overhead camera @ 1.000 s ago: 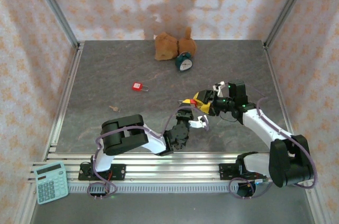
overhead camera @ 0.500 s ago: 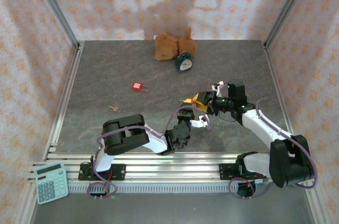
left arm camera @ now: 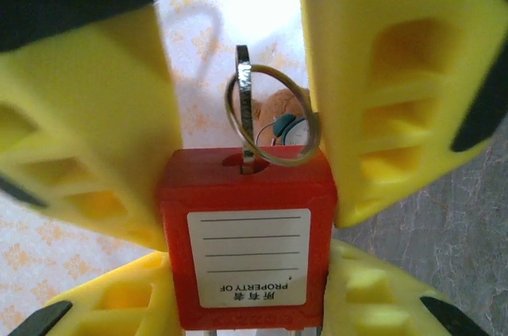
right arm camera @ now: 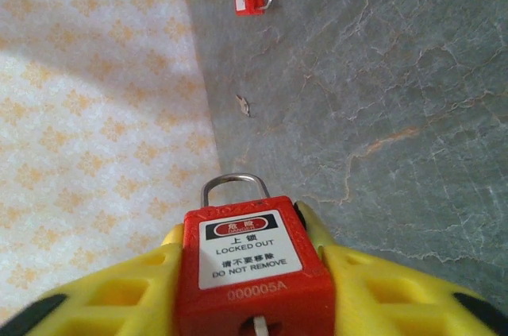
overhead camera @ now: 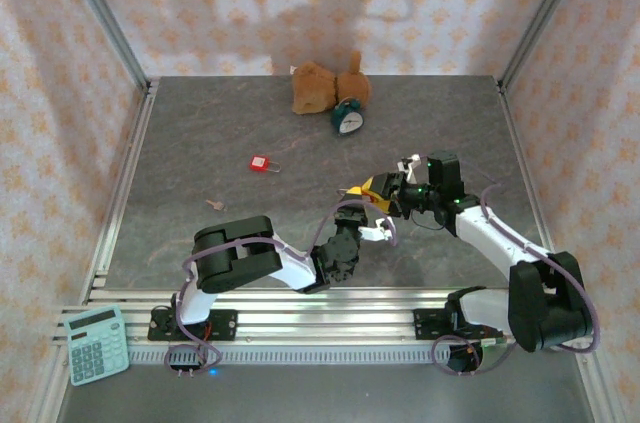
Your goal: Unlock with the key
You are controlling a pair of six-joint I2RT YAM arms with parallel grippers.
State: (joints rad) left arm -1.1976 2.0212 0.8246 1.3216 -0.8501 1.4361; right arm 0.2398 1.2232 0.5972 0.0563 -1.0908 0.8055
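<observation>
Both grippers are holding the padlock's body (left arm camera: 248, 249) and leaving the steel shackle (right arm camera: 236, 177) free. My left gripper should therefore let go, move back, then pinch the shackle and pull it.
A red padlock (left arm camera: 246, 233) with a white label sits between the yellow fingers of my left gripper (left arm camera: 246, 276), which is shut on its body. A thin metal key (left arm camera: 243, 113) on a wire ring (left arm camera: 305, 125) stands in the keyhole at the padlock's end. My right gripper (right arm camera: 254, 252) comes from the opposite side. Its yellow fingers (left arm camera: 381, 90) flank the key and press against both sides of the padlock (right arm camera: 254, 264), whose steel shackle (right arm camera: 235, 185) points away. In the top view both grippers meet mid-table around the padlock (overhead camera: 372, 193).
A second red padlock (overhead camera: 261, 163) lies on the grey table (overhead camera: 200, 133), left of the grippers. A small metal key (overhead camera: 213, 204) lies nearer the left wall. A brown teddy bear (overhead camera: 325, 86) and a teal clock (overhead camera: 347, 119) stand at the back. A calculator (overhead camera: 96, 344) rests at the front left.
The right gripper's fingers have drawn in around the padlock's key end. Both arms stay nearly where they were, and the left gripper's hold is unchanged.
</observation>
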